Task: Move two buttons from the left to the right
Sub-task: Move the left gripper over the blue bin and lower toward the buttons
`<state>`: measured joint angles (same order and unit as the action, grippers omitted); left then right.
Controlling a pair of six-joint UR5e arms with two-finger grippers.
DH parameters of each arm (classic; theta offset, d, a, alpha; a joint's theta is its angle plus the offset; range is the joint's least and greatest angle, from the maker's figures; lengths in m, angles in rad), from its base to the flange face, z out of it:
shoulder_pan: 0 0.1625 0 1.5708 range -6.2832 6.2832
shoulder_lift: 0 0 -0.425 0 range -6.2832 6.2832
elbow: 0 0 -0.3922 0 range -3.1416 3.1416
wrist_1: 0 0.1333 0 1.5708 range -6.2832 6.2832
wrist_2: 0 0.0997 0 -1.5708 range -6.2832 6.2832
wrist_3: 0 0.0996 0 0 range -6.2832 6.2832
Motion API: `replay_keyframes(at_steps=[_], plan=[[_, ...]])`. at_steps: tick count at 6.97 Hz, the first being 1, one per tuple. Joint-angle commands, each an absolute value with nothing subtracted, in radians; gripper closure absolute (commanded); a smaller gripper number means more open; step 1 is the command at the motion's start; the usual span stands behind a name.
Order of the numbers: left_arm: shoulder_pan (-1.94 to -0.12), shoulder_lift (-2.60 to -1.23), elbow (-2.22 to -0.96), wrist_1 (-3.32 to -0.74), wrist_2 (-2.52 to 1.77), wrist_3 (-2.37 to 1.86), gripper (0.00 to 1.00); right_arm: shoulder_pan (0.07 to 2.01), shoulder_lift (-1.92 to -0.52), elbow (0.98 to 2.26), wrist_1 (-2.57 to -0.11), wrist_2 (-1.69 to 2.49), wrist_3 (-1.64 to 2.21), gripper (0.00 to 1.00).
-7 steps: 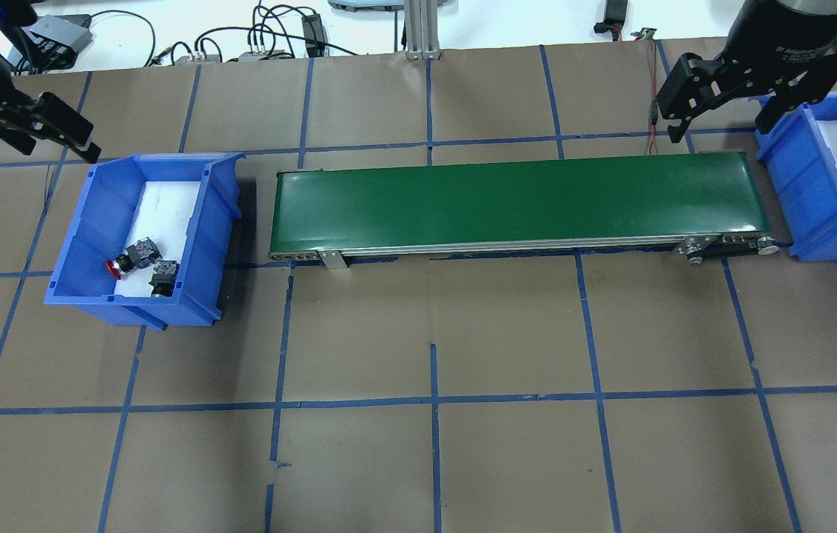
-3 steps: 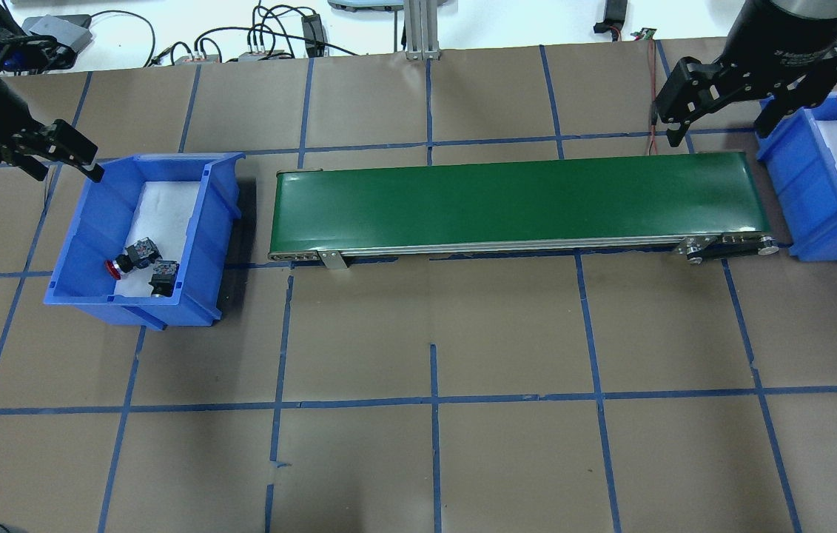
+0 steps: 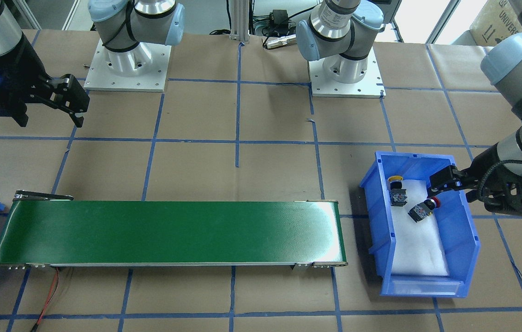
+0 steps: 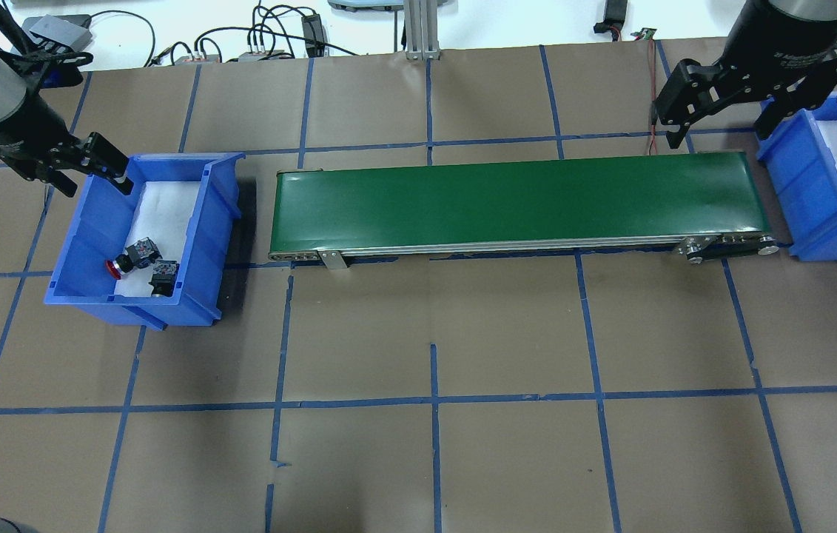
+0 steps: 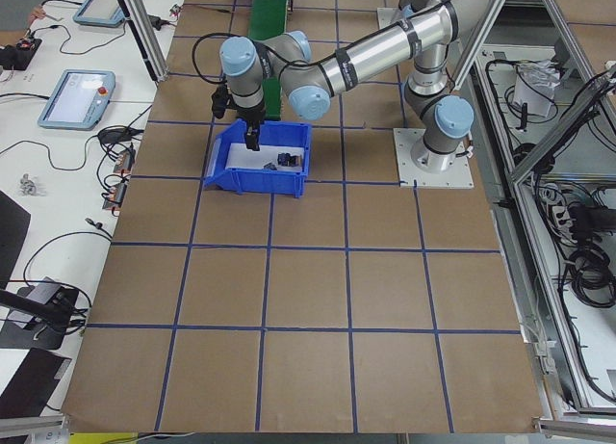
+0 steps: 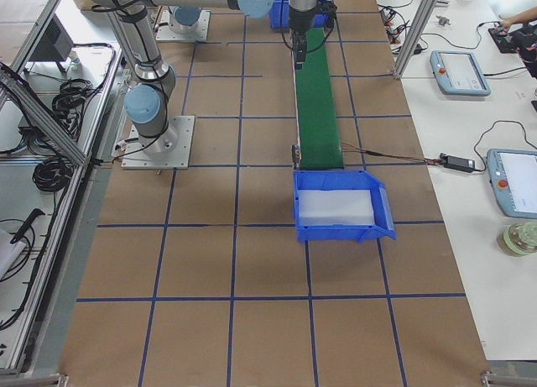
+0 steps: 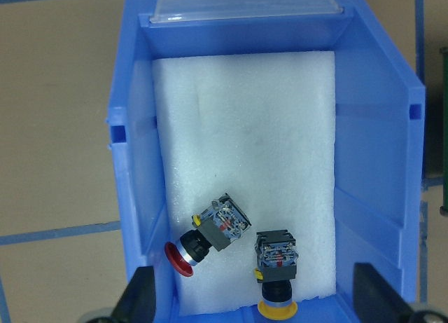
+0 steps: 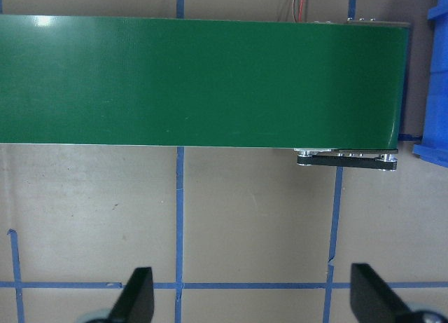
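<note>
Red wires (image 3: 51, 292) go into the green conveyor. That means the yellow button (image 3: 397, 191) will move along with the belt when I put the button down there.
Two buttons lie on white foam in the left blue bin (image 4: 85, 222), near its front end. The red button (image 4: 124, 260) lies on its side; the yellow button (image 4: 164, 275) lies right beside it. In the left wrist view the red button (image 7: 203, 235) and the yellow button (image 7: 276, 267) show between the open fingers. My left gripper (image 4: 96, 190) is open and empty over the bin's far left corner, above the buttons and not touching them. My right gripper (image 4: 718, 126) is open and empty above the right end of the green conveyor (image 4: 514, 200).
A second blue bin (image 4: 795, 185) lined with white foam stands off the conveyor's right end, with nothing showing in it. Cables and boxes lie along the far table edge (image 4: 255, 44). Blue tape lines cross the brown table.
My left gripper has moved right and toward the near side, from off the bin's far left to over its far left corner. The right gripper has hardly moved. The buttons have not moved.
</note>
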<state>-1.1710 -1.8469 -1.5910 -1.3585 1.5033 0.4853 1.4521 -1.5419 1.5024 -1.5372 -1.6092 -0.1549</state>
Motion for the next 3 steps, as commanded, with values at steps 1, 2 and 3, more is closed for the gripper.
replay_keyframes(at_steps=[1, 2, 3], plan=[[-1.173, -1.850, -1.691, -1.242, 1.509, 0.480, 0.00, 1.453, -1.548, 1.505, -1.537, -1.609, -0.155, 0.00], [-1.173, -1.850, -1.772, -1.127, 1.566, 0.479, 0.00, 1.453, -1.548, 1.505, -1.537, -1.609, -0.155, 0.00], [-1.173, -1.848, -1.825, -1.086, 1.612, 0.479, 0.00, 1.454, -1.549, 1.505, -1.537, -1.609, -0.155, 0.00]])
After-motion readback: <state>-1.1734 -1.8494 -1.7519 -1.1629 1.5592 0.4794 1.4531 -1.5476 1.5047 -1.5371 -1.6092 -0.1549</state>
